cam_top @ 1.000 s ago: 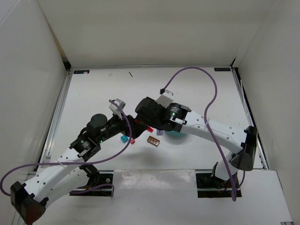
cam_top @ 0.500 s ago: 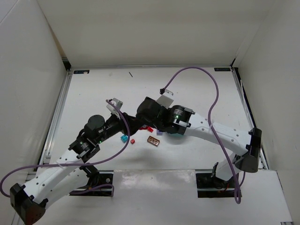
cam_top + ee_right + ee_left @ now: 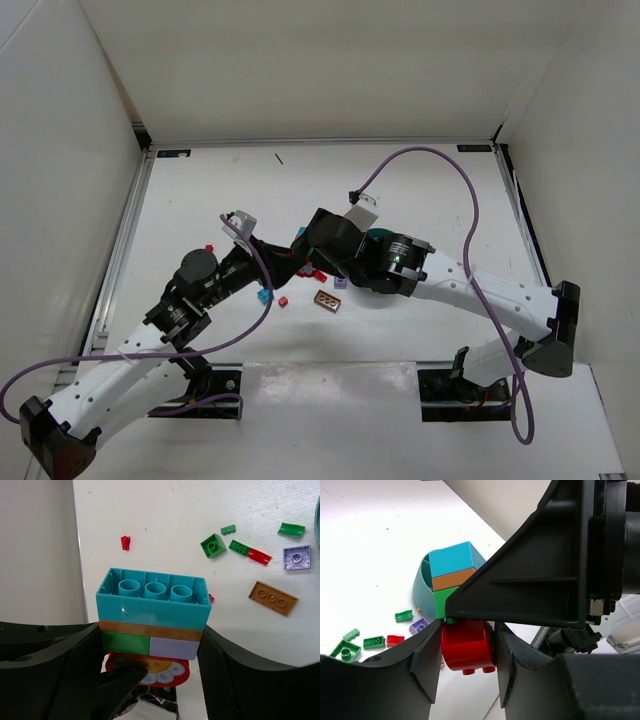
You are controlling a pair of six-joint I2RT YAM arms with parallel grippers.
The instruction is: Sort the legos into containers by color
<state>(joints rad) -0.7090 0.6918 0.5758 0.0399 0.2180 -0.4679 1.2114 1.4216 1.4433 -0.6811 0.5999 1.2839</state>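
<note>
The red piece is hanging at a slant from the green brick (image 3: 456, 623), so next I open my left gripper, close it squarely on the red piece's sides (image 3: 468, 647) and pull the piece off.
My right gripper (image 3: 152, 647) is shut on a stack of legos (image 3: 152, 612): a teal brick, a thin brown plate, a green and a lilac brick side by side. A red round piece with a flower print (image 3: 150, 669) sits at the stack's end. In the left wrist view my left gripper (image 3: 467, 667) is shut on that red piece (image 3: 467, 647), one finger on each side. The grippers meet above the table (image 3: 300, 262). The teal bowl (image 3: 422, 587) stands behind the stack, partly hidden under the right arm in the top view (image 3: 377, 285).
Loose legos lie on the white table: a brown plate (image 3: 272, 598), a lilac tile (image 3: 296, 558), green pieces (image 3: 213, 545), a green curved piece (image 3: 291, 529), a small red piece (image 3: 125, 542), and a blue brick (image 3: 263, 296). White walls enclose the table.
My left gripper has gone from wide open to shut on the red piece. The right arm has risen a little with the stack.
</note>
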